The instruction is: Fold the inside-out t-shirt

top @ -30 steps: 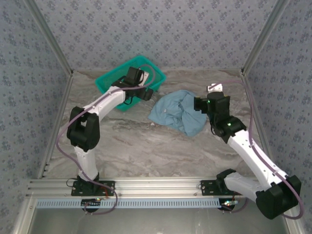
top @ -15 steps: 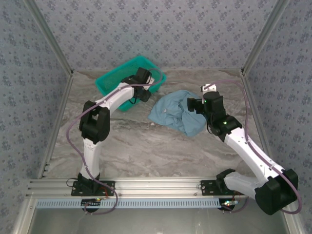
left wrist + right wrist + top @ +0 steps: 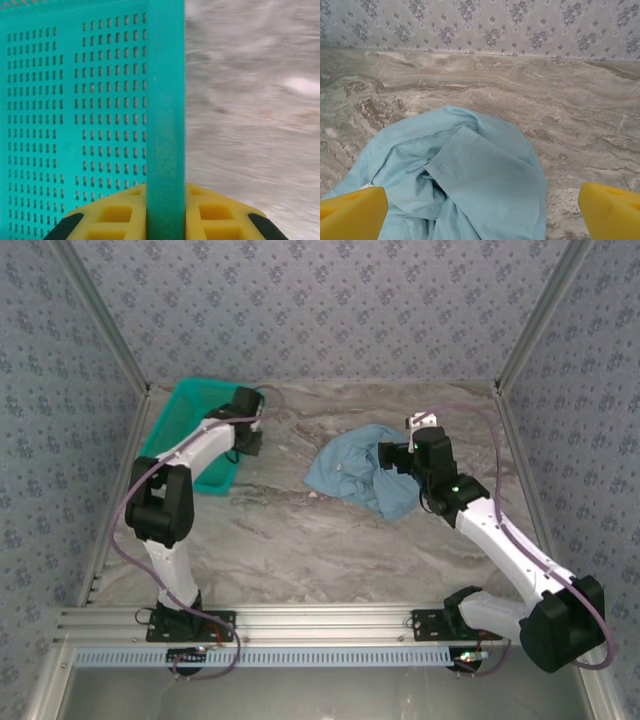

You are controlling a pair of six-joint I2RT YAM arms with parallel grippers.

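The t-shirt is crumpled in a heap (image 3: 352, 466). Next, I grab the turned-up sleeve hem (image 3: 451, 152) with my right gripper and stretch the t-shirt together with my left gripper before folding it.
The inside-out t-shirt (image 3: 348, 470) lies crumpled on the marble table, right of centre, light blue, with the stitched sleeve hem turned up (image 3: 480, 185). My right gripper (image 3: 392, 458) hangs over its right edge, open, its yellow fingertips (image 3: 350, 212) wide apart either side of the cloth and nothing between them. My left gripper (image 3: 248, 428) is at the far left, shut on the right rim (image 3: 165, 100) of the teal mesh basket (image 3: 185, 435), with its yellow pads (image 3: 215, 215) pressed against both faces of the rim.
The teal basket sits close to the left wall (image 3: 110, 390). Bare marble table (image 3: 300, 540) stretches between the shirt and the arm bases. Patterned walls close in the back and both sides.
My left gripper closed on the basket rim and dragged the basket leftward to the left wall. My right gripper edged a little left over the shirt and stayed open.
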